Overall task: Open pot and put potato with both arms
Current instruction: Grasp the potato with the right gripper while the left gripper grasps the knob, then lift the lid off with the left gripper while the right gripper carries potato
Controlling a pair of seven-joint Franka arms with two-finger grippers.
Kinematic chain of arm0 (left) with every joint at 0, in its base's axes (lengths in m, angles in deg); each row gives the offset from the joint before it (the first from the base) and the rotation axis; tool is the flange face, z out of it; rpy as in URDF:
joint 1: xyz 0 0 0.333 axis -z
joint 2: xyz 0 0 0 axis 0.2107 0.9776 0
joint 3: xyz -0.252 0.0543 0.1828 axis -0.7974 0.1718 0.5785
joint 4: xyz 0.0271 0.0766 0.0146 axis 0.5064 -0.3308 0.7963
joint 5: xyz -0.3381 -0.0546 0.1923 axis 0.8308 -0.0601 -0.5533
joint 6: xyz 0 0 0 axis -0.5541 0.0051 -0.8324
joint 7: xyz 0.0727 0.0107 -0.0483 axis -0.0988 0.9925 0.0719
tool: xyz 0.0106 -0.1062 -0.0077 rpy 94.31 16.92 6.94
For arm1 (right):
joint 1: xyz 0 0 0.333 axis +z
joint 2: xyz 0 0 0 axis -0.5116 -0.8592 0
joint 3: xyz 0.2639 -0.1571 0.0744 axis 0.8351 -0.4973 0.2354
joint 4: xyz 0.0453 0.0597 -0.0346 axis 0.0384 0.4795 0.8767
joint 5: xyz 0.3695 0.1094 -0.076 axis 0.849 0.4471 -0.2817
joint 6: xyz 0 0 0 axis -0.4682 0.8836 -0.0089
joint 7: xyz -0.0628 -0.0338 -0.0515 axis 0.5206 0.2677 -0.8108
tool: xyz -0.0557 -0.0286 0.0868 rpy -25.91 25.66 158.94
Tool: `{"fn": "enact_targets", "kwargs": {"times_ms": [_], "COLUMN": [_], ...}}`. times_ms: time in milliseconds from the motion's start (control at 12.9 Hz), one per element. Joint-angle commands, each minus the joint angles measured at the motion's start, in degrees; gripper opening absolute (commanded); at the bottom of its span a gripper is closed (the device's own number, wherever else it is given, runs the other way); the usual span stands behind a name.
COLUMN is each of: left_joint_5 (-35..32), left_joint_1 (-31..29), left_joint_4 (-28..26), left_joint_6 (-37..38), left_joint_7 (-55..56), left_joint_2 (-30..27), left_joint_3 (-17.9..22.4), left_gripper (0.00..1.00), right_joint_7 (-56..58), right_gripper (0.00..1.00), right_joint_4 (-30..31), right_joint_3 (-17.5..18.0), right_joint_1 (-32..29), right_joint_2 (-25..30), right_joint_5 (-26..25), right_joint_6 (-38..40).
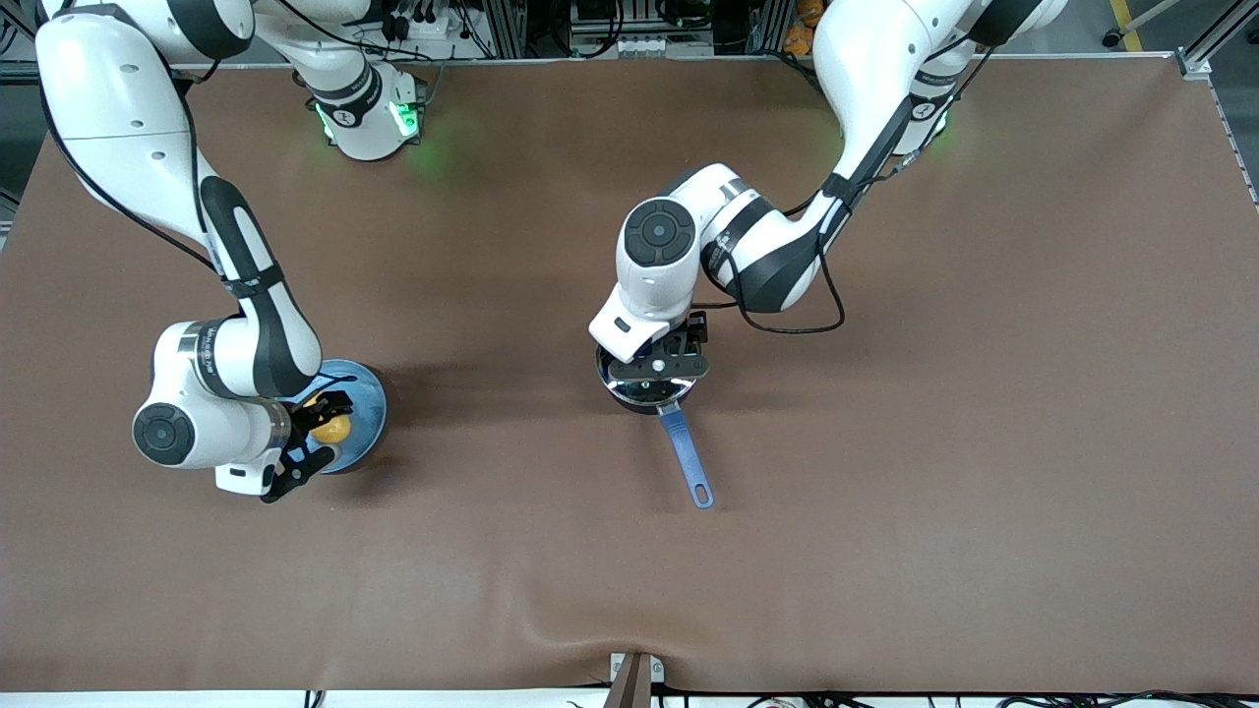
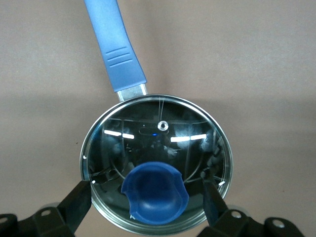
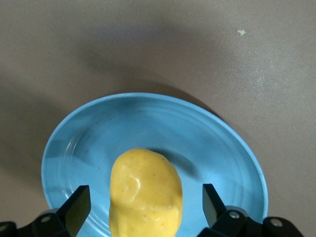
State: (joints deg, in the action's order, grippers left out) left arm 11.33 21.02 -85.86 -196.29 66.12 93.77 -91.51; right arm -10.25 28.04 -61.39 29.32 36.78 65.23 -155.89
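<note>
The robot sees only darkness and reflections through the glass lid, so it should expect the black pot to be empty when it lifts the lid.
The black pot stands mid-table, its long blue handle pointing toward the front camera. Its glass lid with the blue knob is on it. My left gripper hangs just over the lid, open, fingers either side of the knob and clear of it. The yellow potato lies on a light-blue plate toward the right arm's end. My right gripper is open over the plate, fingers either side of the potato, not touching it.
The brown table cover is bare around the pot and plate. A small clamp sits at the table edge nearest the front camera.
</note>
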Motion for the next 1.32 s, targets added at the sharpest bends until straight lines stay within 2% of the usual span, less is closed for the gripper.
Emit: {"fn": "enact_targets", "kwargs": {"times_ms": [0,310,851,1006,1238], "left_joint_5": [-1.6,-1.6,-1.5,-1.6,-1.5], "left_joint_1": [2.2,2.2,2.2,2.2,2.3], "left_joint_4": [1.9,1.9,1.7,1.5,1.3], "left_joint_6": [-0.6,-0.6,-0.6,-0.6,-0.5], "left_joint_7": [2.7,4.2,12.6,13.1,13.0], "left_joint_2": [1.3,1.7,2.5,2.5,2.5], "left_joint_3": [1.8,2.1,2.1,2.1,2.0], "left_gripper": [1.0,1.0,1.0,1.0,1.0], "right_joint_7": [0.7,0.7,0.5,0.3,-0.2], "right_gripper": [1.0,1.0,0.31,0.2,0.12], "right_joint_4": [0.7,1.3,0.9,0.7,-1.8], "right_joint_3": [0.5,0.5,0.5,0.6,0.7], "right_joint_1": [-0.7,-0.7,-0.6,-0.6,0.0], "right_joint_2": [-0.2,-0.2,-0.1,0.0,0.2], "right_joint_5": [-0.9,-0.9,-0.9,-0.8,-0.6], "right_joint_6": [-1.2,-1.3,-1.0,-1.0,1.2]}}
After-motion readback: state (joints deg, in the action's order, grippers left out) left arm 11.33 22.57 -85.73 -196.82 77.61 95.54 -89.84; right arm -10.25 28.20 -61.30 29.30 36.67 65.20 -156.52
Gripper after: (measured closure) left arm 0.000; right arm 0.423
